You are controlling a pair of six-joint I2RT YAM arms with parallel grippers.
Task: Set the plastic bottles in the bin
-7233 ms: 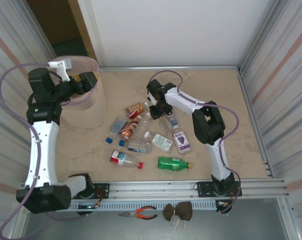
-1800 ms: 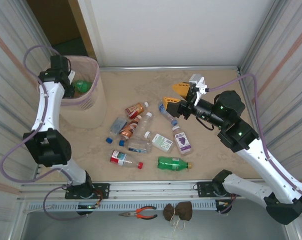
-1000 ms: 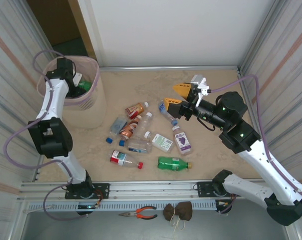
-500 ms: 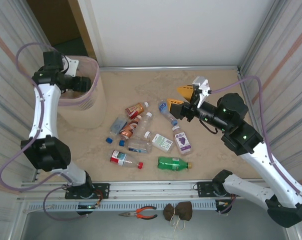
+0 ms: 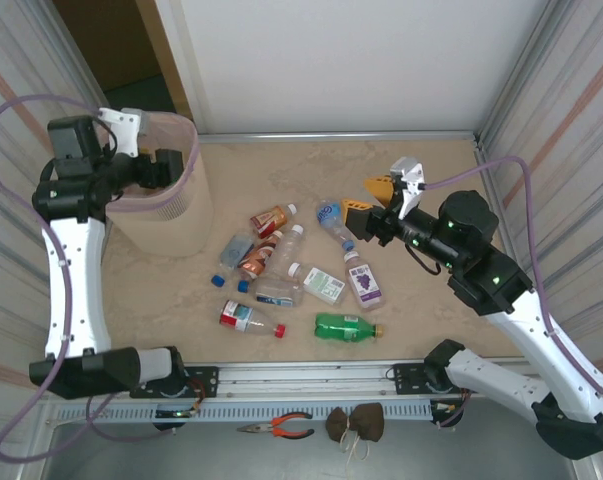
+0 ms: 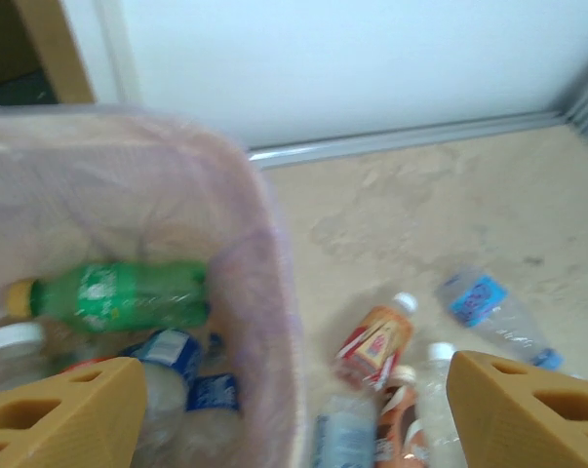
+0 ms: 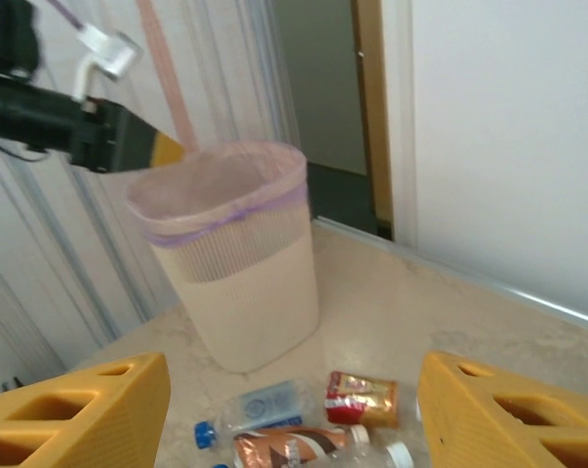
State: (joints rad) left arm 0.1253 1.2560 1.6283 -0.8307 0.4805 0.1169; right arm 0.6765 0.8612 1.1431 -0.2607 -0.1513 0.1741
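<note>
The purple-labelled bottle (image 5: 365,285) is a long way from the bin and from my left gripper, so my right gripper should grab it by the white cap (image 5: 351,255) and pass it over.
Several plastic bottles (image 5: 281,270) lie scattered mid-table, among them a green one (image 5: 346,326) near the front and a purple-labelled one (image 5: 362,278). The beige bin (image 5: 166,215) with its pink liner stands far left. Inside the bin (image 6: 264,292) a green bottle (image 6: 118,292) rests on blue-labelled ones. My left gripper (image 5: 173,166) hangs over the bin's rim, open and empty, as the left wrist view (image 6: 294,419) confirms. My right gripper (image 5: 367,197) hovers open above the pile's right side, near a blue-labelled bottle (image 5: 331,220). Through the right gripper (image 7: 294,419) I see the bin (image 7: 230,253) and bottles (image 7: 264,405).
Striped curtains close in left and right, a white wall at the back. A dark doorway (image 5: 111,50) opens behind the bin. Pliers (image 5: 276,428) and a brown bundle (image 5: 356,422) lie on the ledge below the front rail. Bare tabletop (image 5: 431,170) stretches far right.
The left arm has risen and swung, its gripper staying over the bin's rim. My right gripper has drifted right, away from the bin. The bottles on the table have not moved.
</note>
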